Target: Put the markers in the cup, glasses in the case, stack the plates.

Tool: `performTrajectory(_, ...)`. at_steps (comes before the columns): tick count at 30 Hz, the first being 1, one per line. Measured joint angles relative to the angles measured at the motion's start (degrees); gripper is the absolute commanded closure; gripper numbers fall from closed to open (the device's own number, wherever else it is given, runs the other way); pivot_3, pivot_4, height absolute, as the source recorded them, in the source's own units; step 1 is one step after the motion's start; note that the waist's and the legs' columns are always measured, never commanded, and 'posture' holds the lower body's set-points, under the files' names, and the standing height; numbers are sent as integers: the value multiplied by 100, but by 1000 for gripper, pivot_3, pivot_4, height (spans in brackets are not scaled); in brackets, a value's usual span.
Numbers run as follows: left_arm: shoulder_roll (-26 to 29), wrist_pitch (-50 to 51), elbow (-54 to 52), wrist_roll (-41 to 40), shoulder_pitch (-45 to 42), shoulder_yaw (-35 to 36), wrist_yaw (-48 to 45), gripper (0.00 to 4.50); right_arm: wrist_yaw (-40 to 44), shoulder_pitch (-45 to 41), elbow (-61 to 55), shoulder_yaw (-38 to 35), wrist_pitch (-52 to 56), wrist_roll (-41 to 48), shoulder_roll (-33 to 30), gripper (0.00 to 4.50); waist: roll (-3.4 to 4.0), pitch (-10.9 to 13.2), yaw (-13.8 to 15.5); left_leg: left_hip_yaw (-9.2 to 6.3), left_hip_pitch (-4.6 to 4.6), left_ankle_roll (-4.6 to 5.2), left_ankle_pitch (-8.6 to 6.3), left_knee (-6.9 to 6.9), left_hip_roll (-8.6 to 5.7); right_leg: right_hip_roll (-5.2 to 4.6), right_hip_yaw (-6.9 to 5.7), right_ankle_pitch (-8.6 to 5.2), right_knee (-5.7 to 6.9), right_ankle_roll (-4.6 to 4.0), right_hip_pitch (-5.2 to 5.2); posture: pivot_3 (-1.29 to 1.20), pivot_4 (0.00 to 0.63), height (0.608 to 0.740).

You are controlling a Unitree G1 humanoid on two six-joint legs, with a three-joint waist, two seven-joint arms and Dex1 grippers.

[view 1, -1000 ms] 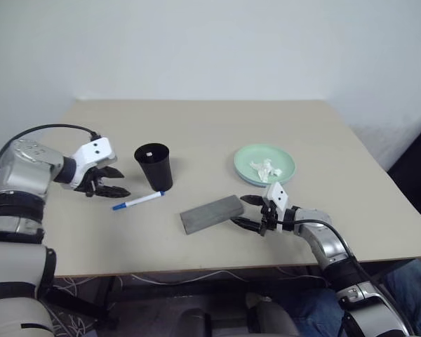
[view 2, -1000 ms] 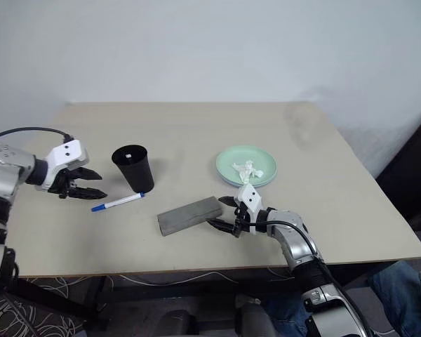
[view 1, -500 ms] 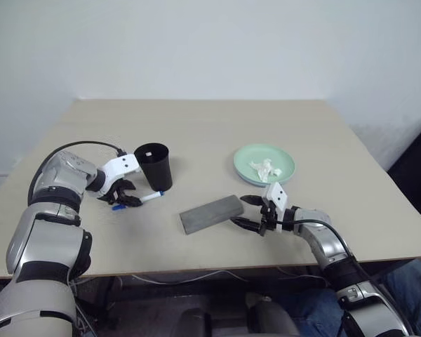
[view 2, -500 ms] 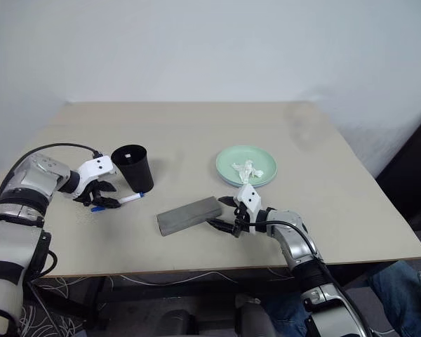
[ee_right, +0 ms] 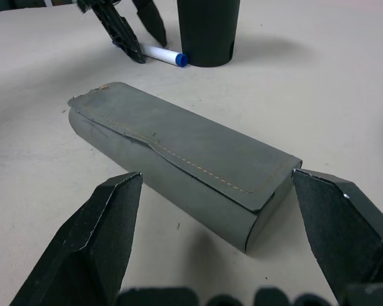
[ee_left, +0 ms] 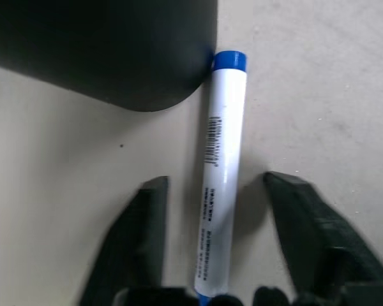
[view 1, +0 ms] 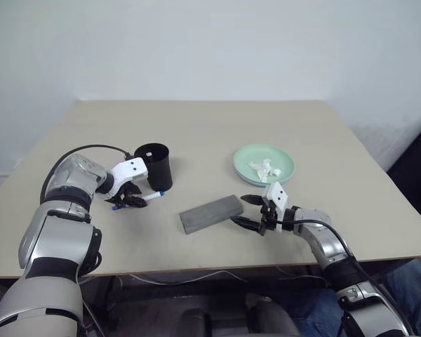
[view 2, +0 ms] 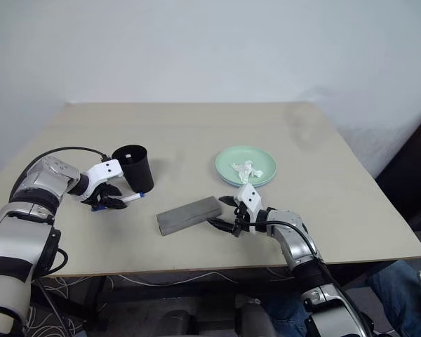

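Note:
The white marker (view 1: 153,196) will sink down to its blue end and lean when I drop it into the black cup (view 1: 154,166), because the cup is wide and tall.
A white marker (ee_left: 221,153) with a blue end lies flat on the table, touching the foot of the black cup (view 1: 154,167). My left gripper (view 1: 132,201) points down over it, open. Its fingers (ee_left: 147,236) stand on either side of the marker with a narrow gap each way. The grey case (view 1: 211,213) lies shut near the table's front. My right gripper (view 1: 249,212) is open and level at the case's right end, with its fingers (ee_right: 96,236) wide apart. A mint green plate (view 1: 284,160) sits to the back right. The glasses are hidden.
A crumpled white tissue (view 1: 265,168) lies on the green plate. The table's front edge (view 1: 196,270) runs just behind both arms. A person's leg in jeans (view 1: 410,277) shows past the front right corner.
My left gripper came down and in toward the cup, going from beside the marker to astride it, and its fingers have narrowed. The right arm and the case have not moved.

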Motion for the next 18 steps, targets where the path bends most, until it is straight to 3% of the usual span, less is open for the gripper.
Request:
performTrajectory(4, 14, -11, 8, 33, 0, 7, 2, 4408, -33, 2, 0, -1, 1, 1, 0, 434, 0, 0, 0, -1, -1, 0, 0, 0, 0, 1, 0, 0, 0, 1, -1, 0, 0, 721)
performTrajectory(18, 478, -634, -313, -204, 411, 186, -959, 4415, -32, 27, -2, 0, 6, 5, 8, 434, 0, 0, -1, 4, -8, 1, -1, -1, 2, -1, 1, -1, -8, 0, -6, 0, 0, 721)
